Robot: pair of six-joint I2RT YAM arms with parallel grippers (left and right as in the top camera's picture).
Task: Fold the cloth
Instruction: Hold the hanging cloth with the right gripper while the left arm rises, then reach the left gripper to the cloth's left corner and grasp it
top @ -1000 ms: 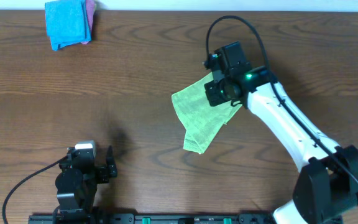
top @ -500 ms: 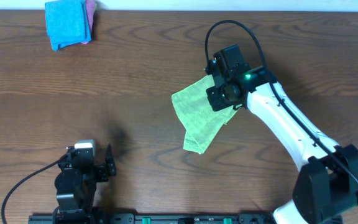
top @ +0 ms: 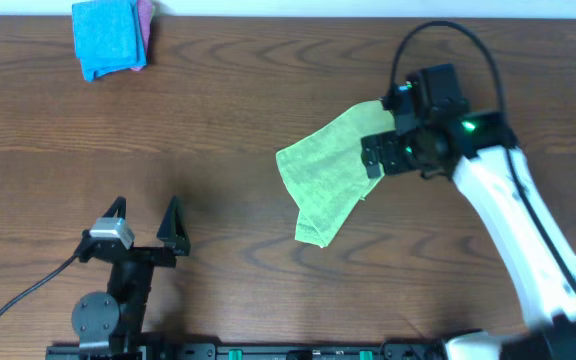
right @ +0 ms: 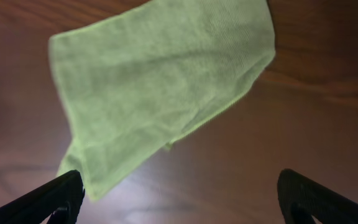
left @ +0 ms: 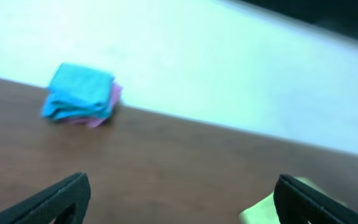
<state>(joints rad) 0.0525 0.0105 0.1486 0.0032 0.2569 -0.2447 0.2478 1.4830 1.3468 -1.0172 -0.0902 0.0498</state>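
The lime-green cloth's layers are crooked along its lower edge (top: 358, 199). My right gripper should move back while my left gripper first pinches the corner (top: 282, 158) facing it.
The lime-green cloth (top: 326, 175) lies loosely folded on the brown table, with one flap spread up and to the right. The right wrist view shows it flat (right: 160, 81), ahead of the fingers. My right gripper (top: 376, 157) hovers at the cloth's upper right edge, open, with nothing between its jaws (right: 182, 202). My left gripper (top: 146, 220) stands open near the table's front left, well away from the cloth. A corner of the cloth (left: 258, 213) shows beside its right finger in the left wrist view.
A folded bright blue cloth (top: 106, 36) rests on a pink one (top: 145, 18) at the table's back left corner, also seen in the left wrist view as the blue cloth (left: 79, 93). Bare wood lies between the two arms.
My right gripper has opened, let go of the cloth and drawn back to the right. The released flap now lies spread out. The left gripper has tilted up, its fingers apart.
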